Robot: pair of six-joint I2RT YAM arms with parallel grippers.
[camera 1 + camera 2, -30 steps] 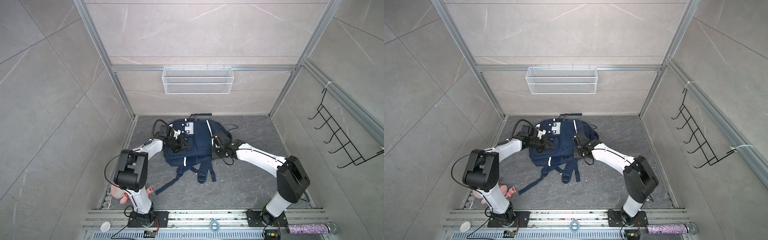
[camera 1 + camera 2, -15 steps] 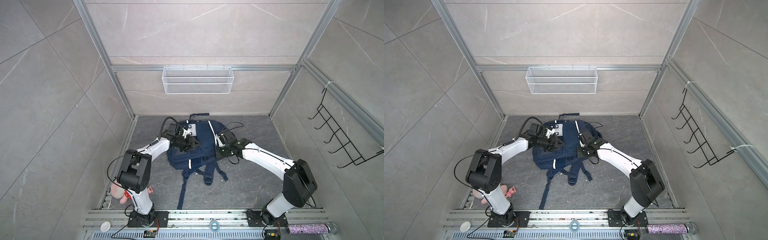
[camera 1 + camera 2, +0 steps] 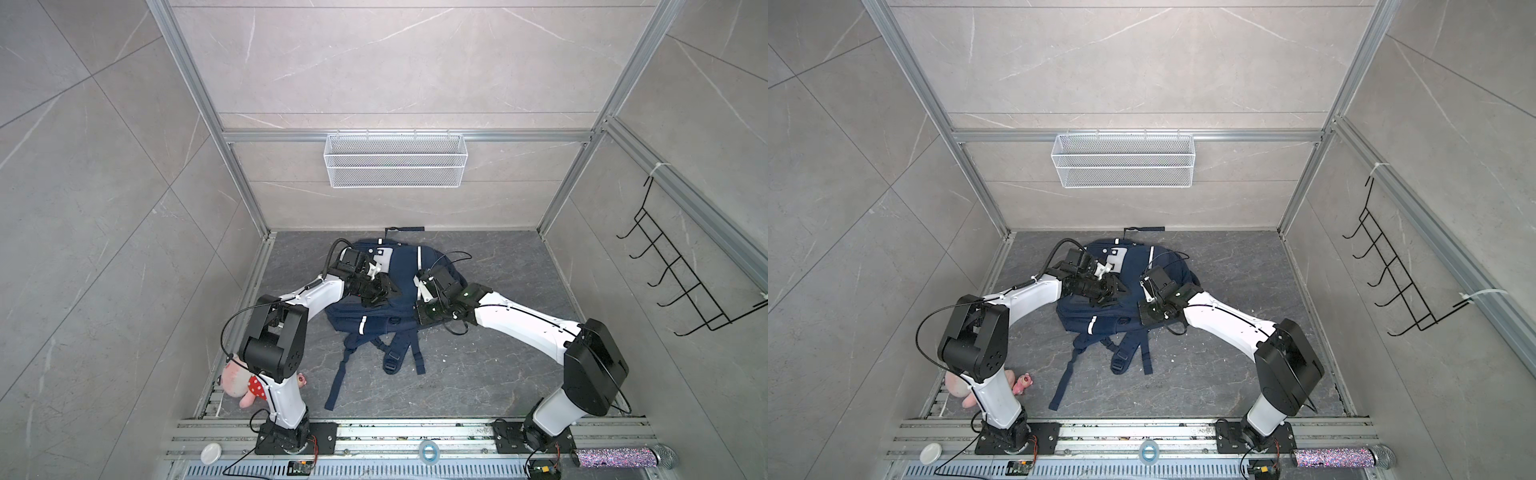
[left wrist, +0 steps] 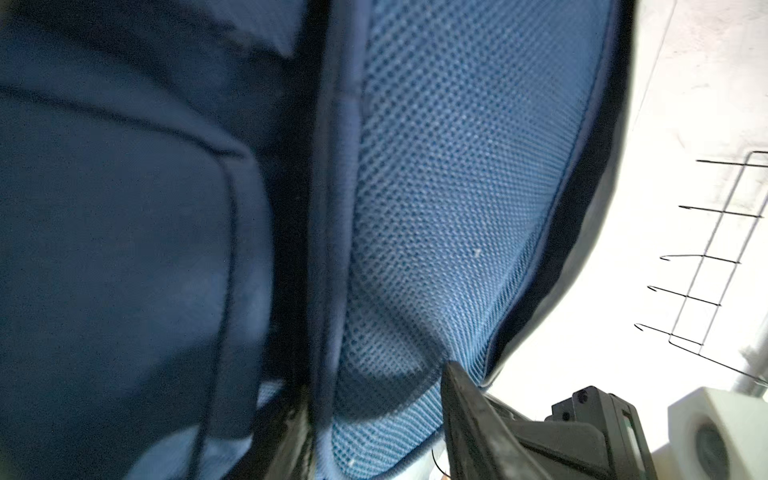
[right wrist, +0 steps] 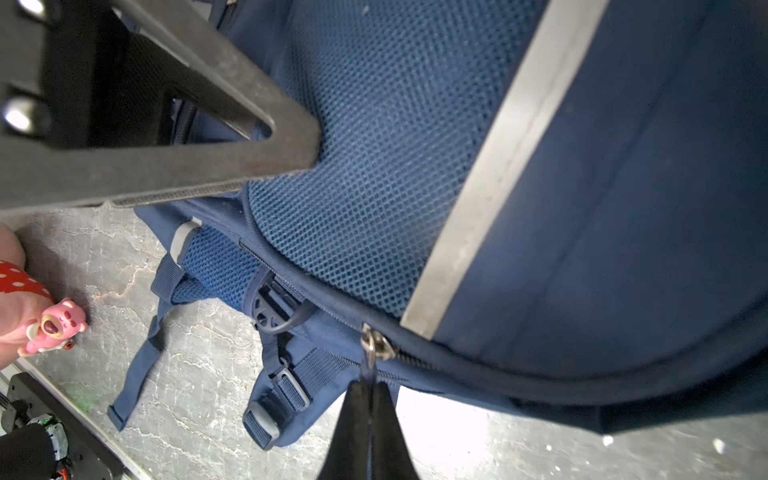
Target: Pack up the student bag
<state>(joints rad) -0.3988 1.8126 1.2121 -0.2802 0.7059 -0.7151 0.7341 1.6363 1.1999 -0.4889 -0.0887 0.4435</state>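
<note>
Only the end of the zipper pull (image 5: 368, 369) is in my right gripper, so I should open and regrip it deeper, near the slider (image 5: 377, 343), before drawing the zip along.
The student bag (image 3: 397, 266) is a navy backpack with white stripes, lying on the floor at the back middle in both top views (image 3: 1133, 270). Its straps (image 3: 337, 380) trail toward the front. My left gripper (image 3: 387, 291) reaches over its left side. In the left wrist view its jaws stand apart as it (image 4: 370, 419) straddles a fold of blue mesh (image 4: 457, 187). My right gripper (image 3: 417, 316) is at the bag's right side. In the right wrist view it (image 5: 368, 388) is shut on the zipper pull (image 5: 369, 361) of a zip along the bag's edge.
A pink plush toy (image 3: 237, 380) lies by the left arm's base. A white wire basket (image 3: 395, 166) hangs on the back wall and a black hook rack (image 3: 681, 286) on the right wall. A white lid (image 3: 211, 453), tape roll (image 3: 428, 451) and glitter microphone (image 3: 615, 457) sit on the front rail.
My left gripper has gone from shut to open and has moved right over the bag. The long strap has swung out straight toward the front. The right gripper stays shut.
</note>
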